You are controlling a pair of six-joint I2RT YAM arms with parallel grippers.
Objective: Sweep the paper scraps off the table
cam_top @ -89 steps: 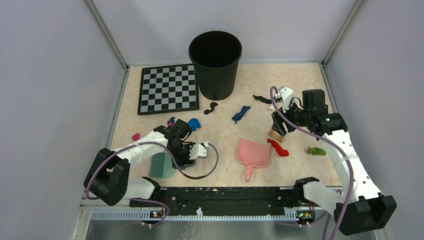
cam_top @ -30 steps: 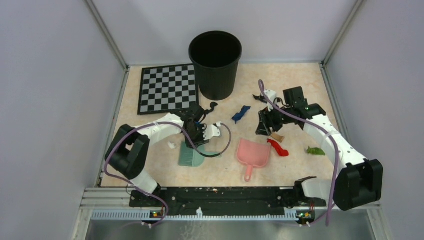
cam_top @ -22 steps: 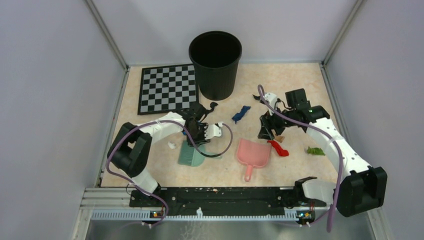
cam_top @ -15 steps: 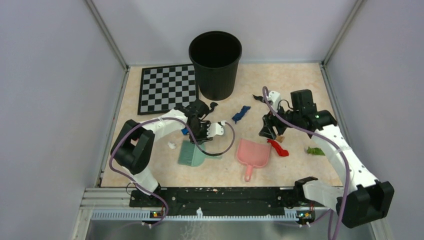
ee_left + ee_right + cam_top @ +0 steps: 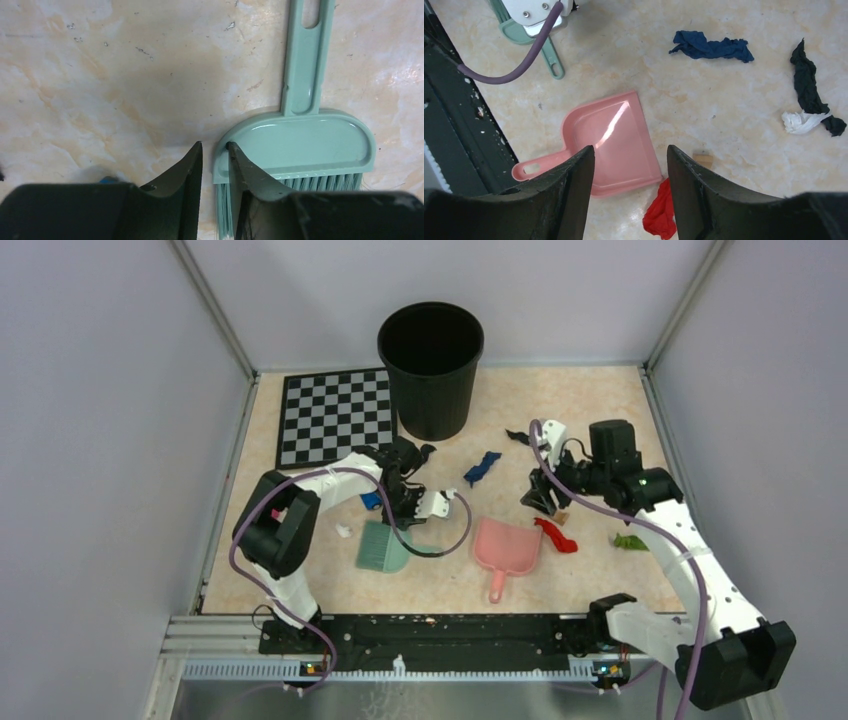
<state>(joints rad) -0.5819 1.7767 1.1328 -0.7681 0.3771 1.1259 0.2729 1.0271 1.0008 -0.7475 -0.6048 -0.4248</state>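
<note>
Next, I lift the brush handle (image 5: 424,549) with my right gripper before my left gripper takes hold, because my left gripper touches only the corner of the flat brush head (image 5: 221,167).
Paper scraps lie on the table (image 5: 590,400): red (image 5: 556,536), green (image 5: 630,541), blue (image 5: 482,467), black (image 5: 425,453), black with white (image 5: 525,438), tan (image 5: 560,518), white (image 5: 343,530). My left gripper (image 5: 395,515) has its jaws closed to a narrow gap on the corner (image 5: 215,145) of the grey-green brush head (image 5: 300,145), which lies flat. My right gripper (image 5: 545,498) is open and empty, above the far edge (image 5: 630,150) of the pink dustpan (image 5: 609,145), with the red scrap (image 5: 661,215) and tan scrap (image 5: 703,160) close by.
A black bin (image 5: 430,370) stands at the back, with a checkerboard mat (image 5: 335,418) to its left. The dustpan (image 5: 505,548) lies at front centre and the brush (image 5: 380,545) to its left. Grey walls enclose three sides.
The brush went from beside the left arm to front centre and has since stayed put. The left arm has stretched forward. The right gripper moved slightly left.
</note>
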